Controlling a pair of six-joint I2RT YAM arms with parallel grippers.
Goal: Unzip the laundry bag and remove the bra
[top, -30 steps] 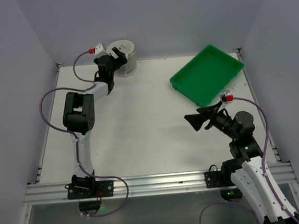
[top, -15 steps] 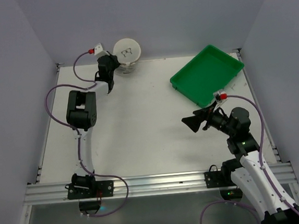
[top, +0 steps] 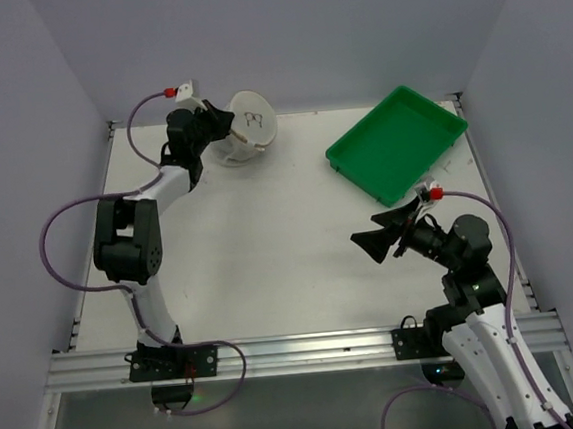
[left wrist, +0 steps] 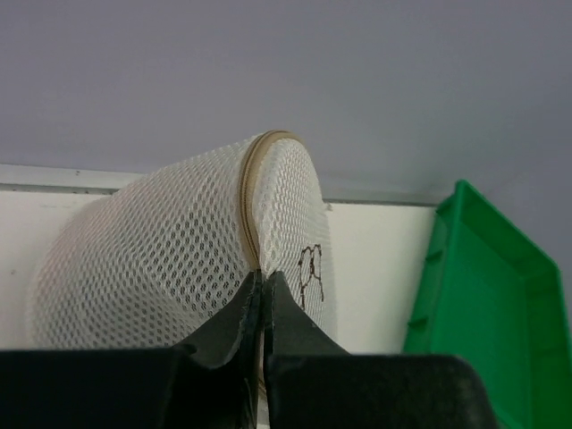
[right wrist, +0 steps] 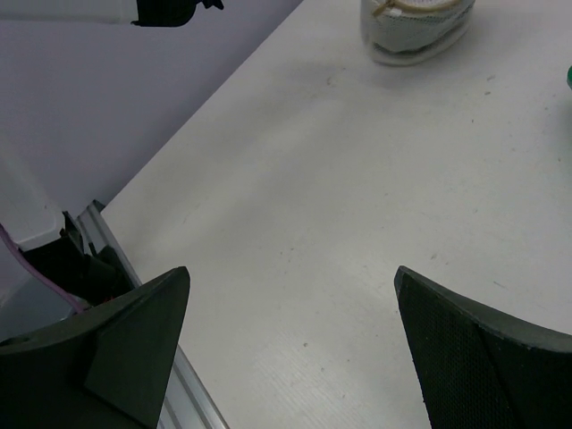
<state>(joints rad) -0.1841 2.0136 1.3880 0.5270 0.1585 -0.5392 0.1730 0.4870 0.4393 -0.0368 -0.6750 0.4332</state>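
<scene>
The table's middle (top: 286, 230) is free, so I should go on pulling the laundry bag by its beige rim seam (top: 252, 144) with my left gripper until it stands there, then release.
The laundry bag (top: 249, 129), a white mesh cylinder, stands tipped at the table's far left, its round face with the small black drawing (top: 253, 118) turned up and to the right. My left gripper (top: 220, 123) is shut on its beige rim seam. In the left wrist view the fingers (left wrist: 290, 326) pinch that seam (left wrist: 249, 192) where the mesh wall (left wrist: 152, 259) meets the face. The bra is hidden. My right gripper (top: 374, 235) hangs open over the table's right half, far from the bag, with nothing between its fingertips (right wrist: 290, 273). The bag (right wrist: 416, 22) shows at the top of the right wrist view.
A green rectangular tray (top: 398, 142) lies at the back right, and its edge (left wrist: 483, 286) shows to the right of the bag in the left wrist view. Purple walls close in the table at the back and sides. An aluminium rail (top: 299, 352) runs along the near edge.
My left gripper closed on the bag's rim and pulled up and toward the front, tipping the bag so its drawn face tilts to the right. My right gripper stayed open and barely moved.
</scene>
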